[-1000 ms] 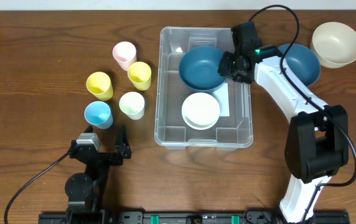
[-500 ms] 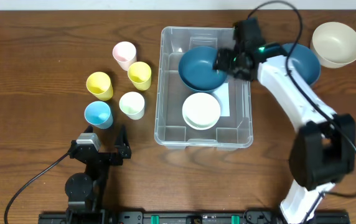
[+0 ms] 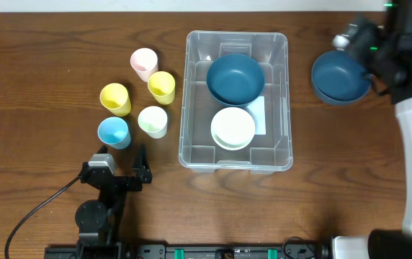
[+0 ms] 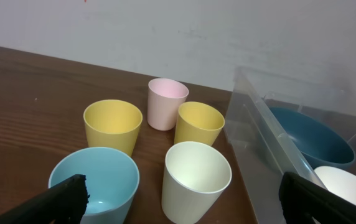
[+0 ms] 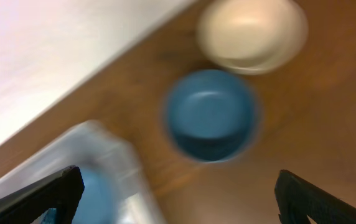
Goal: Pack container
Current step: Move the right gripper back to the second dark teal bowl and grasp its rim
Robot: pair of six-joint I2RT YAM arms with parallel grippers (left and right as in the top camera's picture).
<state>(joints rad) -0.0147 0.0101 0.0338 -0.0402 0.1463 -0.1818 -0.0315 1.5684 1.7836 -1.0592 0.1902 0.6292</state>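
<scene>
The second blue bowl's near rim [image 3: 362, 91] points up and is clear of the cream bowl, so my right gripper should keep moving down until its fingers are on both sides of that rim [image 5: 244, 140].
The clear container [image 3: 289, 108] stands mid-table and holds a dark blue bowl [image 3: 235, 79] and a white bowl [image 3: 233, 128]. A second blue bowl [image 3: 341, 77] sits on the table to its right, and a cream bowl [image 5: 252, 31] lies beyond it. My right gripper [image 5: 178, 199] hangs open and empty, raised over the table near that second blue bowl [image 5: 210, 115]; its view is blurred. At the front left my left gripper [image 4: 184, 202] rests open and empty, facing the cups. The container wall [image 4: 271, 130] shows at that view's right.
Several cups stand left of the container: pink [image 3: 144, 63], two yellow [image 3: 161, 87] [image 3: 115, 99], pale green [image 3: 153, 121] and light blue [image 3: 113, 132]. My right arm [image 3: 411, 65] covers the table's far right corner in the overhead view.
My right gripper opened, let go of the blue bowl inside the container, and swung up and to the right, out over the other blue bowl. The left arm stayed still.
</scene>
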